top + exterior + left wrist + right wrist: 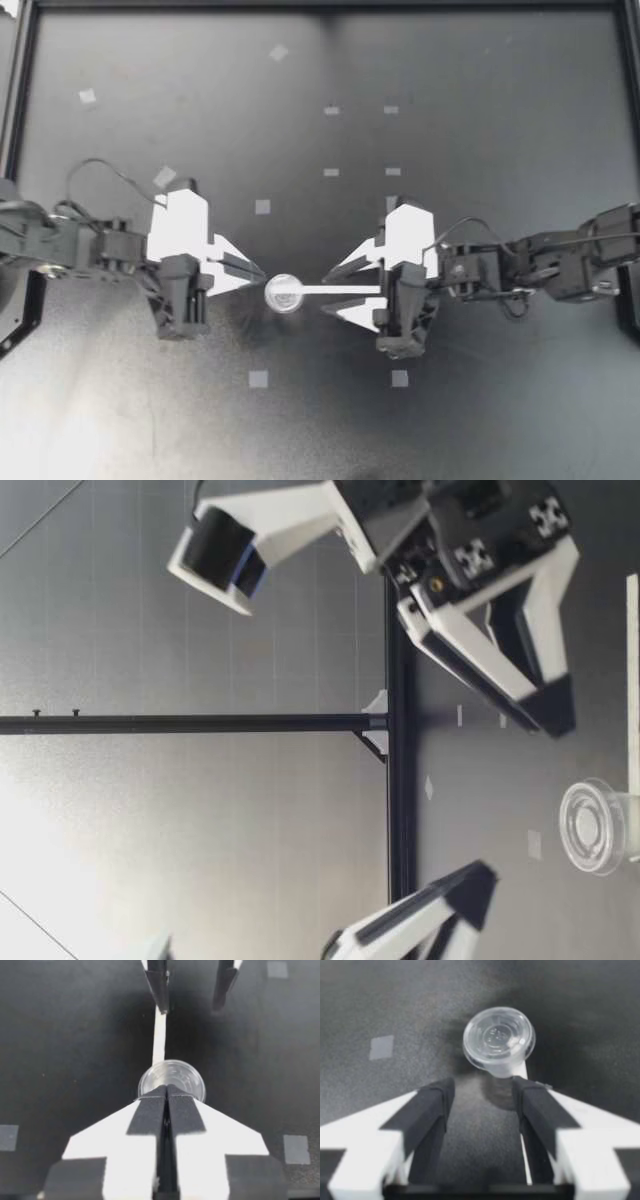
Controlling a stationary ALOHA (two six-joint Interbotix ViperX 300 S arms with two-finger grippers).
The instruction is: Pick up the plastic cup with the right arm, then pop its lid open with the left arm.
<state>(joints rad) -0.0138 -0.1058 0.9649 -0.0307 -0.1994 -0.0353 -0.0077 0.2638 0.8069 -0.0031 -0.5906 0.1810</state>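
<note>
My gripper will pop the lid (285, 292) open, and the lid will come off the plastic cup in one piece because it has an even round rim (533, 1044).
A small clear plastic cup (285, 293) sits on the black table (480, 420) between my two grippers. From it a thin white strip (345, 290) runs along the table toward my right arm. My left gripper (260, 272) is shut, holding nothing, its tips just beside the cup (171, 1079); the same gripper (167, 1091) shows its pads pressed together. My right gripper (327, 294) is open, its fingers straddling the strip (159, 1035). In the right wrist view the gripper (482, 1092) is open with the cup (499, 1042) a little ahead of its tips. In the low view the cup (592, 827) rests on the table between both grippers.
Several small grey tape squares (258, 378) are stuck across the table. A black frame rail (20, 110) borders the table at the far edge and sides. A black post and crossbar (398, 780) stand behind the table in the low view.
</note>
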